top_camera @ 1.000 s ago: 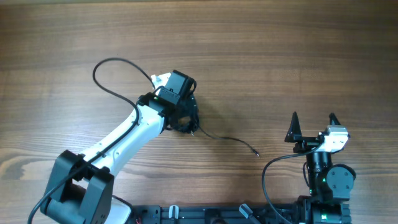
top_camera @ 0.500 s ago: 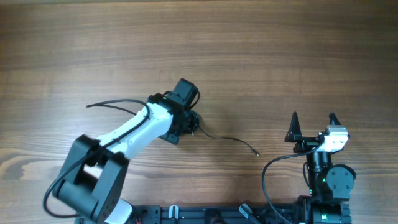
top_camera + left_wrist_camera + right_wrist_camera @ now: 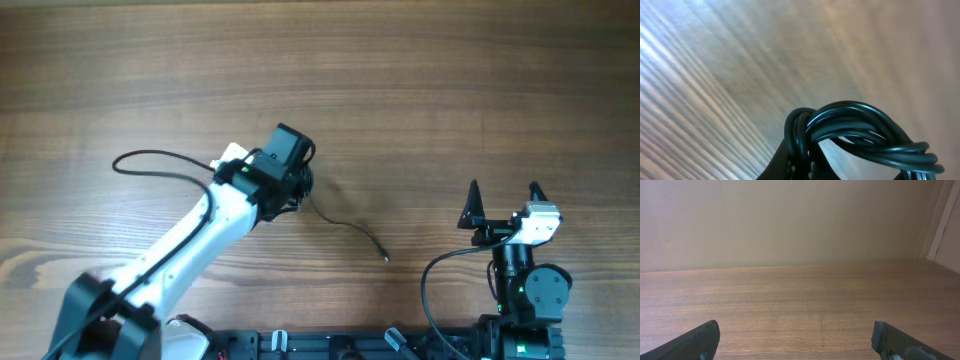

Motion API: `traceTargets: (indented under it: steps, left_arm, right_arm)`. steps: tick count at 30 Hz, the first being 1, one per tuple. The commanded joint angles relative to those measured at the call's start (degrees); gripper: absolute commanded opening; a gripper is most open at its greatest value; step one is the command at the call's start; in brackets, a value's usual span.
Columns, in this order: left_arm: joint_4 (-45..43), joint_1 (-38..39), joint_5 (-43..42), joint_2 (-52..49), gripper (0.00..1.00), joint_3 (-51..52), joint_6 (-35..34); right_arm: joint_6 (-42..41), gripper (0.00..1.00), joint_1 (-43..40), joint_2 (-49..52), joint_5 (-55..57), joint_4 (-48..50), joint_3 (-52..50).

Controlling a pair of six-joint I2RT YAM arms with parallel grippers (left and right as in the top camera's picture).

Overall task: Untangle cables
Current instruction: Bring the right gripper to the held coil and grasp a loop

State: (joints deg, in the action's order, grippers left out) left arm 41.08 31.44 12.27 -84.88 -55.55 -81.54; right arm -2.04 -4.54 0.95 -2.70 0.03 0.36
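The robot's left gripper has the coil (image 3: pixel 797 131) by one side and its wound far end (image 3: pixel 914 157) hangs loose, so next the right gripper takes hold of that end before the robot untangles it.
The cables (image 3: pixel 350 226) are thin black wires: a coiled bundle under my left wrist, and one loose tail that trails right across the wood to a tiny plug end (image 3: pixel 386 258). My left gripper (image 3: pixel 302 190) sits over the bundle. In the left wrist view the cables (image 3: pixel 865 131) show as glossy black loops, with my left gripper (image 3: pixel 800 164) shut on the coil's left side. My right gripper (image 3: pixel 503 197) stands open near the front right, far from the wires. In the right wrist view my right gripper (image 3: pixel 797 341) has nothing between its fingers.
The thicker black arm cable (image 3: pixel 160 160) loops out to the left of the left arm. The right arm's base (image 3: pixel 530 290) and a black rail (image 3: pixel 350 345) run along the front edge. The wooden table (image 3: pixel 450 80) stretches back and to the right.
My left gripper has shut on the coiled bundle. The left arm shifted, and the loose tail's end was drawn left. The right arm has not moved.
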Motion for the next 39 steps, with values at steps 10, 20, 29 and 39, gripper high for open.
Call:
traceTargets:
  steps: [10,20,29,39]
  left_arm:
    - [-2.5,0.0,-4.7,2.0,0.04,-0.1,1.8]
    - [5.1,-1.0,-9.9,1.9,0.04,-0.1,1.8]
    - [2.9,-0.9,-15.3,1.9,0.04,-0.1,1.4]
    - [2.9,-1.0,-23.8,2.0,0.04,-0.1,-2.6]
  right_arm:
    - [-40.2,0.99,0.2,1.4,-32.3,2.4,2.0]
    - [-24.6,0.96,1.4,44.4,-54.1,-5.8,14.5]
    - [-21.9,0.85,33.7,58.7,-28.9,23.6,14.5]
    - [-11.4,0.98,56.8,65.8,7.5,33.6,14.5]
